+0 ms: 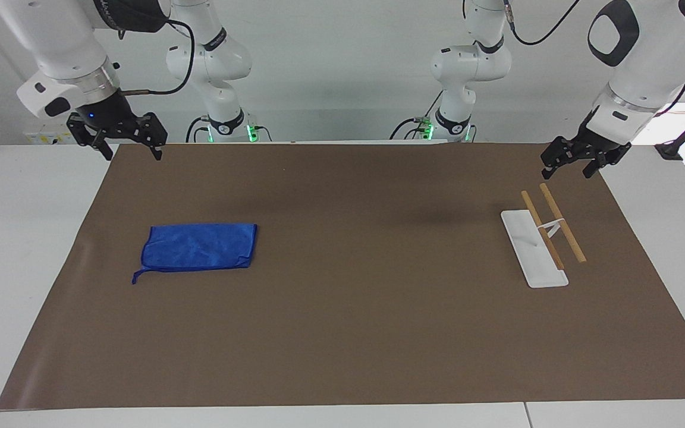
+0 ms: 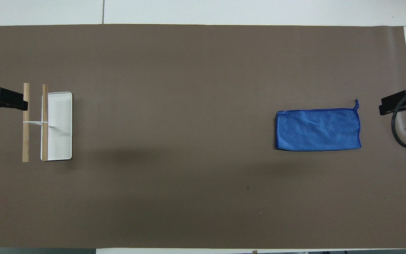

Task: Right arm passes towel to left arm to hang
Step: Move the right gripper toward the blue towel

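Note:
My gripper will hang the blue towel (image 2: pixel 318 129), and because the wooden bars (image 2: pixel 45 122) run close together, it will drape over both and hang over the white base tray.
The blue towel (image 1: pixel 200 246) (image 2: pixel 317 130) lies folded flat on the brown mat, toward the right arm's end of the table. Its thin loop (image 1: pixel 137 276) sticks out at the corner farther from the robots. My right gripper (image 1: pixel 132 154) hangs open and empty in the air over the mat's edge at that end, well apart from the towel. My left gripper (image 1: pixel 568 172) hangs open and empty over the mat's edge at the left arm's end, close above the rack's wooden bars (image 1: pixel 562 223). Both arms wait.
A small rack (image 2: pixel 60 125) stands toward the left arm's end: a white base tray with a thin white stand carrying two parallel wooden bars. The brown mat (image 1: pixel 342 333) covers most of the white table. A black cable (image 2: pixel 402 134) loops below the right wrist.

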You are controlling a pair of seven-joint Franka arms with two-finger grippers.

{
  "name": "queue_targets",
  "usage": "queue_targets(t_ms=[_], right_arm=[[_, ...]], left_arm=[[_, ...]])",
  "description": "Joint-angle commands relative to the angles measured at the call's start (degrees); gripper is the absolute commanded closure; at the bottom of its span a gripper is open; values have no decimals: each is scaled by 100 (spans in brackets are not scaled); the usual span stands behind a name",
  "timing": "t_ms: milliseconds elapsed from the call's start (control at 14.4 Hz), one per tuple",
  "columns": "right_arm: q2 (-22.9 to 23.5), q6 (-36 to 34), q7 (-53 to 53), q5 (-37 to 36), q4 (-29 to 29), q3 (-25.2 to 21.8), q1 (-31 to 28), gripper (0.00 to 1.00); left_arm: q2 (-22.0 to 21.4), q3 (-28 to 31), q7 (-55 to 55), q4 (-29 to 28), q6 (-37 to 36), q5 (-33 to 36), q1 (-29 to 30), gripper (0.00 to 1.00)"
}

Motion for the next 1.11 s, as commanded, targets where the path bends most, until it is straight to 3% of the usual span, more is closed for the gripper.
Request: queue_targets(t_ms=[0,347,556,625,834,1042], right_arm=[[25,-8,-125,-39,61,2,-24,0],[25,79,-81,-30,26,11,-16,0],[-229,308,-81,-21,-570,2,-77,0],[-412,491,-107,-21,-964,-7,-121,0],[-1002,2228,-143,-21,-2545,-16,-191,0],[-838,3215,-178,-12,-3409,-16,-139,0]], left_arm=[[-63,-10,16,-23,24,101,23,0],[-63,-10,16,-23,24,101,23,0],[-63,-10,16,-14,24,101,23,0],[-63,-10,16,-23,24,101,23,0],[-63,-10,16,-23,24,101,23,0],[-63,-10,16,-23,24,101,23,0]])
